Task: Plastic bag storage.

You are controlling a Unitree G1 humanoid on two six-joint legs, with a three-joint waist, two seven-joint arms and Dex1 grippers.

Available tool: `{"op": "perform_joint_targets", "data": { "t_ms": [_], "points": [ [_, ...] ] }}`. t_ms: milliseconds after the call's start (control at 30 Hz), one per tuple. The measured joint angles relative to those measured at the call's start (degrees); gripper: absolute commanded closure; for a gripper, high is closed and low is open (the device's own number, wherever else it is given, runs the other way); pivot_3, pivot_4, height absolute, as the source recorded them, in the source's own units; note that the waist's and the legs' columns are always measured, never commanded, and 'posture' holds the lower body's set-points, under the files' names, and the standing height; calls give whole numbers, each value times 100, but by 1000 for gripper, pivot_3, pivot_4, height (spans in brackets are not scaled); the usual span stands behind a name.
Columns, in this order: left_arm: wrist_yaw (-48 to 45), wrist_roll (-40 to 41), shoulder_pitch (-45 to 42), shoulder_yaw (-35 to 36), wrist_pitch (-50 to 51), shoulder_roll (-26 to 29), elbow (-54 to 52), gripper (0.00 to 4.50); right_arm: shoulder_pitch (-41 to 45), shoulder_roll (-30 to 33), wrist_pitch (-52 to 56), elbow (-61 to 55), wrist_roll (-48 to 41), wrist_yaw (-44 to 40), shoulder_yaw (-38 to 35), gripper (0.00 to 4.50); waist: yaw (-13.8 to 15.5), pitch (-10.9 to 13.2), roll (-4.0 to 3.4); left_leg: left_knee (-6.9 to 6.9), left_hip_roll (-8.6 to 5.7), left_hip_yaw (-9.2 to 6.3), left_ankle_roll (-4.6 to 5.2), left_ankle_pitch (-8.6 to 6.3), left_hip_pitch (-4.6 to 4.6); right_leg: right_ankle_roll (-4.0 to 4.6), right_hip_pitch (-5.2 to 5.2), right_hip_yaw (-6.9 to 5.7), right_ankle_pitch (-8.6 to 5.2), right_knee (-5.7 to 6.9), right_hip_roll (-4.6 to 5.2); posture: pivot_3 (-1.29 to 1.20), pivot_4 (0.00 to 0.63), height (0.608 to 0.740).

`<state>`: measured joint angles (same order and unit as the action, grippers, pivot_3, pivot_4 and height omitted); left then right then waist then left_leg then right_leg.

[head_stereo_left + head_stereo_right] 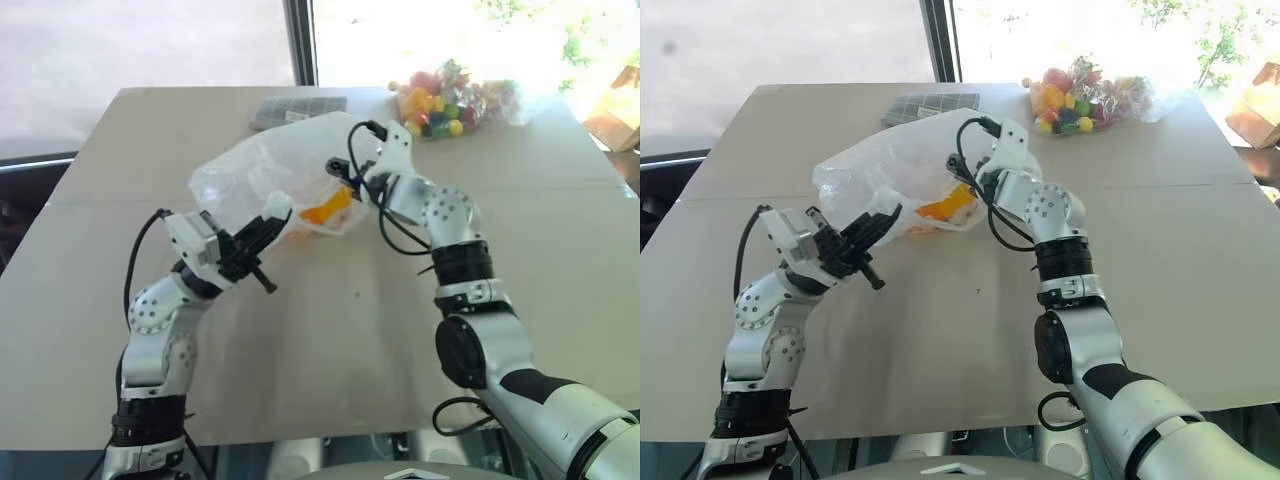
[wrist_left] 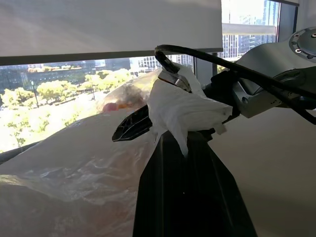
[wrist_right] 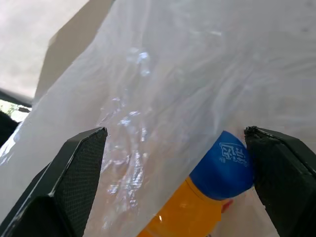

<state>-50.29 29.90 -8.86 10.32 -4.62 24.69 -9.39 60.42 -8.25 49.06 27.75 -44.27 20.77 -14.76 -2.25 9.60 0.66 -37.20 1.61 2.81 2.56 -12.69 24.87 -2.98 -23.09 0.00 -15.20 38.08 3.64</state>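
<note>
The orange bottle [image 1: 328, 207] lies just inside the plastic bag's limp open edge [image 3: 196, 164], and it will therefore sink into the bag when the robot's gripper raises that edge.
The plastic bag [image 1: 250, 175], large, translucent and white, lies crumpled in the middle of the table [image 1: 330, 340]. My left gripper [image 1: 274, 220] is at the bag's near left edge, shut on a pinch of its film [image 2: 180, 111] and holding that edge up. My right gripper [image 3: 175, 136] stands open at the bag's right side, its two fingers spread wide on either side of the film. An orange bottle [image 3: 190, 212] with a blue cap [image 3: 224, 163] lies between those fingers and shows orange through the bag [image 1: 328, 208].
A smaller clear bag of colourful toy fruits and vegetables [image 1: 455, 100] lies at the table's far right. A dark flat item [image 1: 295, 108] rests at the far edge behind the bag. A cardboard box [image 1: 618, 105] stands past the right edge.
</note>
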Motion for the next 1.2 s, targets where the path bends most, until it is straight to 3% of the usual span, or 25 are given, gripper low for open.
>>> {"op": "perform_joint_targets", "data": {
  "t_ms": [167,267,500,633,767,933,1200],
  "points": [
    [5,-46,-21,-1,-12,-22,1,4500,-46,110,46,-44,252,-181,59,11,-15,0,0,2,1,2,0,0,1,0,-3,2,0,-2,-3,0,150,740],
    [22,-49,2,5,-25,-33,0,4500,-433,442,135,-771,233,-1340,506,11,8,0,0,3,0,-2,2,-1,5,-1,-1,0,0,-9,-3,0,150,740],
    [40,-49,10,18,-38,-33,2,4500,-1626,2332,647,-2587,118,-4035,1414,11,52,-1,3,-2,-3,-6,4,-2,7,-2,0,-4,0,-9,0,0,150,740],
    [28,-48,-8,1,-36,-33,1,4500,-1932,3220,-74,-3122,543,-5213,1705,11,19,0,4,-3,3,-1,4,-2,1,-2,0,2,0,-8,-9,0,150,740],
    [-9,-47,-45,-4,-34,-28,3,4500,-1985,3736,-1457,-2794,1597,-5562,1842,11,37,-1,6,-10,0,0,3,-2,0,-3,4,2,0,-9,-9,0,150,740],
    [-72,-48,-98,-43,-35,-28,99,4500,-1941,3187,-2260,-1241,2498,-4991,1810,11,19,-2,12,-10,8,8,1,0,-8,-2,5,15,0,-4,-20,0,150,740],
    [-70,-50,-131,-83,-38,3,109,4500,-771,2119,-3276,1300,2608,-4790,1306,11,16,0,9,-9,16,13,0,0,-7,-1,3,25,1,-6,-30,0,150,740]
  ]
}}
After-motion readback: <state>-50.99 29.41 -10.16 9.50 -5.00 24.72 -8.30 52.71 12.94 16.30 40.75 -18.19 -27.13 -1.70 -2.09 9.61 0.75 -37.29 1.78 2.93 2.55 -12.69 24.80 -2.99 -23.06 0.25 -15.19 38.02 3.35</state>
